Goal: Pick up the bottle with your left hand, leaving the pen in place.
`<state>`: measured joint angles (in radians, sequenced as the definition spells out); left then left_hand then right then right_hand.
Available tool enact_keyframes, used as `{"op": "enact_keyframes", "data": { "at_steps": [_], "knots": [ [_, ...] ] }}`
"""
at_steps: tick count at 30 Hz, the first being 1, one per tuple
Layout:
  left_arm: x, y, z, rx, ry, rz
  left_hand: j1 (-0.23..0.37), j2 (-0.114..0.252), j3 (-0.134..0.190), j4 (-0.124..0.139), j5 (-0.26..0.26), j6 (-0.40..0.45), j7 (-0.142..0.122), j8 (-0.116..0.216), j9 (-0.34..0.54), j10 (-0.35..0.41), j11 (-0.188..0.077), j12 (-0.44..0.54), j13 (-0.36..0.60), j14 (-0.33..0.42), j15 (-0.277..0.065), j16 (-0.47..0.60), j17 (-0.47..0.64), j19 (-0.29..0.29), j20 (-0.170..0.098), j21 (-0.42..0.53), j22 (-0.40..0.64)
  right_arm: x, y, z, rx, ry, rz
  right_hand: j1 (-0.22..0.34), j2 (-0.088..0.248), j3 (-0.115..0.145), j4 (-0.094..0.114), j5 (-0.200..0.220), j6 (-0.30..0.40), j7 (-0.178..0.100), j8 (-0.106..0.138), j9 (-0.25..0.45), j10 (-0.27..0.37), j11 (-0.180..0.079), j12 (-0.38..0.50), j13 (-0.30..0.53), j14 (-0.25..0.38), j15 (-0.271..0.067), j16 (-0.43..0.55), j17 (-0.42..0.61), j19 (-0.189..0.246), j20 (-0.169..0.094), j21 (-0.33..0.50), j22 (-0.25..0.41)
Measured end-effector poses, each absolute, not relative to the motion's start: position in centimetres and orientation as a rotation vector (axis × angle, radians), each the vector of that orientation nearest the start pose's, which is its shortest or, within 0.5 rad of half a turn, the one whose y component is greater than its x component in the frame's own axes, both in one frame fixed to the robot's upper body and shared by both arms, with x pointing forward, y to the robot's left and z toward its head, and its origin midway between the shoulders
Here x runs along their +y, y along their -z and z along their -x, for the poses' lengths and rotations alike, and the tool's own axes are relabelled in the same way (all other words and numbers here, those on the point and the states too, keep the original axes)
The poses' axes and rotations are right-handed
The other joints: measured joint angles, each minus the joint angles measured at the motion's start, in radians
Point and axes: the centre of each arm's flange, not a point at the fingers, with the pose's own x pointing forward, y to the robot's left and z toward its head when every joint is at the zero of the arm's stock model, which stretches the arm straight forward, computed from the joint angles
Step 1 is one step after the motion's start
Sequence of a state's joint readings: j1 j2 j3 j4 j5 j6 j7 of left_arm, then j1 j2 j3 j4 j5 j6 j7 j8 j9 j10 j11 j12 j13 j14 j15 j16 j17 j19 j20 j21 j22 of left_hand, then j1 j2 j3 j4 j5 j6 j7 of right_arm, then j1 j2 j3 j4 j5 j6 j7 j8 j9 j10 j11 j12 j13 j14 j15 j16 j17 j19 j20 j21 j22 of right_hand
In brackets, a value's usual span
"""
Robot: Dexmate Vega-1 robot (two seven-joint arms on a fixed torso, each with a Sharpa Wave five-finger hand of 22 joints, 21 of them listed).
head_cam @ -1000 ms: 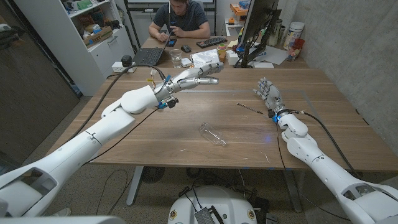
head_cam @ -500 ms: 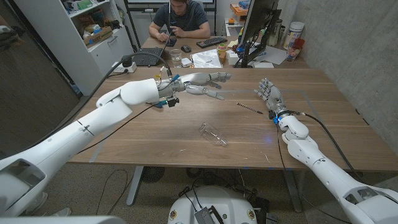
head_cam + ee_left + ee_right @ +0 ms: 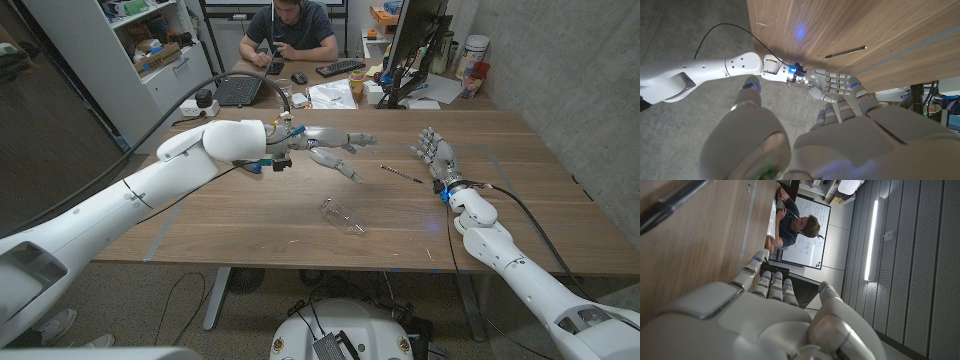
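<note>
Wood grain is easy to see through the clear plastic bottle (image 3: 343, 216). I should expect the bottle to be empty when I pick it up.
A clear plastic bottle (image 3: 342, 216) lies on its side on the wooden table (image 3: 230, 215), near the front middle. My left hand (image 3: 335, 145) hovers over the table behind the bottle, fingers spread and holding nothing. A thin dark pen (image 3: 401, 173) lies to the right of that hand, and it also shows as the pen (image 3: 845, 51) in the left wrist view. My right hand (image 3: 433, 155) stands just right of the pen, fingers up and apart, empty. The left wrist view shows my left hand (image 3: 840, 135) from behind, with the right hand (image 3: 832, 85) beyond it.
A person (image 3: 290, 35) sits at a desk behind the table, with a laptop (image 3: 240, 90), a keyboard (image 3: 340, 68), a glass jar (image 3: 283, 93) and a monitor (image 3: 415, 40). A black cable (image 3: 165, 165) trails along my left arm. A shelf unit (image 3: 150, 50) stands at back left.
My left arm has swung right and forward over the table, bringing its open hand closer to the pen and the bottle. The right hand, bottle and pen have not moved.
</note>
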<state>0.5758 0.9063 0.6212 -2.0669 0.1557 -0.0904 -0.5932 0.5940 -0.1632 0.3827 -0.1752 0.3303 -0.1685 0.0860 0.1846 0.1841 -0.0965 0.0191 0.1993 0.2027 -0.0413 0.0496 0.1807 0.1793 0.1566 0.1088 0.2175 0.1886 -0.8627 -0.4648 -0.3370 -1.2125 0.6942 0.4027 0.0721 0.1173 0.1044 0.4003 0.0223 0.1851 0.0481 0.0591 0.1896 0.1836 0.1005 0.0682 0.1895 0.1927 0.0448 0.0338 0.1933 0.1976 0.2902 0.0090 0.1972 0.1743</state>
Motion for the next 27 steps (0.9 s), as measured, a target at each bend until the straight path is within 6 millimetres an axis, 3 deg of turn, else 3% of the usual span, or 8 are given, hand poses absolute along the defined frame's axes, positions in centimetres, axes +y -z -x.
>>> {"op": "enact_keyframes", "data": {
  "at_steps": [6, 8, 18, 22, 27],
  "knots": [
    [10.7, -8.7, -47.4, -0.745, 0.789, -1.638, 0.038, -0.003, -0.004, -0.002, 0.004, -0.001, 0.002, -0.004, 0.000, -0.028, 0.008, 0.000, 0.000, -0.016, 0.007, 0.000, 0.000, 0.000, 0.000, 0.000, 0.000, -30.8, 5.0, -65.3, -0.635, -0.173, -0.129, -0.005, -0.005, -0.007, 0.007, 0.000, 0.000, 0.000, 0.000, 0.000, 0.000, 0.000, 0.000, 0.000, 0.000, 0.000, 0.000, 0.000, 0.000, 0.000, 0.000, 0.000],
    [10.6, -8.6, -47.4, -0.714, 0.792, -1.671, 0.049, -0.001, -0.008, 0.000, 0.011, -0.001, 0.002, -0.004, 0.000, -0.029, 0.010, 0.000, 0.004, -0.026, 0.008, 0.000, 0.000, -0.003, -0.011, 0.000, 0.000, -30.8, 5.0, -65.3, -0.635, -0.171, -0.130, -0.005, -0.005, -0.007, 0.007, 0.000, 0.004, 0.004, 0.000, 0.000, 0.000, 0.000, 0.000, 0.000, 0.000, 0.000, 0.000, 0.000, 0.000, 0.000, 0.000, 0.000],
    [9.6, -8.4, -46.6, -0.648, 0.791, -1.800, 0.096, 0.008, -0.016, 0.000, 0.011, -0.005, -0.010, -0.004, 0.000, -0.048, -0.017, 0.000, 0.005, -0.044, -0.010, -0.003, 0.000, -0.011, -0.036, -0.007, -0.003, -30.9, 5.2, -65.3, -0.640, -0.164, -0.136, -0.021, -0.011, -0.015, 0.015, 0.000, 0.004, 0.004, 0.000, 0.000, 0.000, 0.000, 0.000, 0.000, 0.000, 0.000, 0.000, 0.005, 0.004, 0.004, 0.000, 0.000],
    [9.3, -8.1, -46.6, -0.626, 0.783, -1.843, 0.114, 0.018, -0.016, 0.000, 0.011, -0.005, -0.025, -0.004, 0.000, -0.056, -0.025, 0.000, 0.006, -0.054, -0.010, -0.003, 0.000, -0.018, -0.043, -0.011, -0.003, -31.0, 5.3, -65.3, -0.642, -0.160, -0.138, -0.021, -0.011, -0.020, 0.020, 0.004, 0.004, 0.004, 0.000, 0.000, 0.003, 0.003, 0.008, 0.000, 0.000, 0.000, 0.000, 0.005, 0.004, 0.003, 0.000, 0.000],
    [8.8, -7.8, -46.9, -0.604, 0.776, -1.883, 0.150, 0.034, -0.021, 0.004, 0.006, -0.003, -0.088, 0.001, 0.005, -0.063, -0.028, 0.004, 0.009, -0.060, -0.016, -0.003, 0.000, -0.009, -0.034, -0.011, -0.003, -31.2, 5.6, -65.2, -0.643, -0.155, -0.140, -0.026, -0.016, -0.020, 0.020, 0.004, 0.004, 0.004, 0.000, 0.000, 0.003, 0.003, 0.008, 0.000, 0.000, 0.000, 0.000, 0.005, 0.004, 0.003, 0.000, 0.000]
  ]
}}
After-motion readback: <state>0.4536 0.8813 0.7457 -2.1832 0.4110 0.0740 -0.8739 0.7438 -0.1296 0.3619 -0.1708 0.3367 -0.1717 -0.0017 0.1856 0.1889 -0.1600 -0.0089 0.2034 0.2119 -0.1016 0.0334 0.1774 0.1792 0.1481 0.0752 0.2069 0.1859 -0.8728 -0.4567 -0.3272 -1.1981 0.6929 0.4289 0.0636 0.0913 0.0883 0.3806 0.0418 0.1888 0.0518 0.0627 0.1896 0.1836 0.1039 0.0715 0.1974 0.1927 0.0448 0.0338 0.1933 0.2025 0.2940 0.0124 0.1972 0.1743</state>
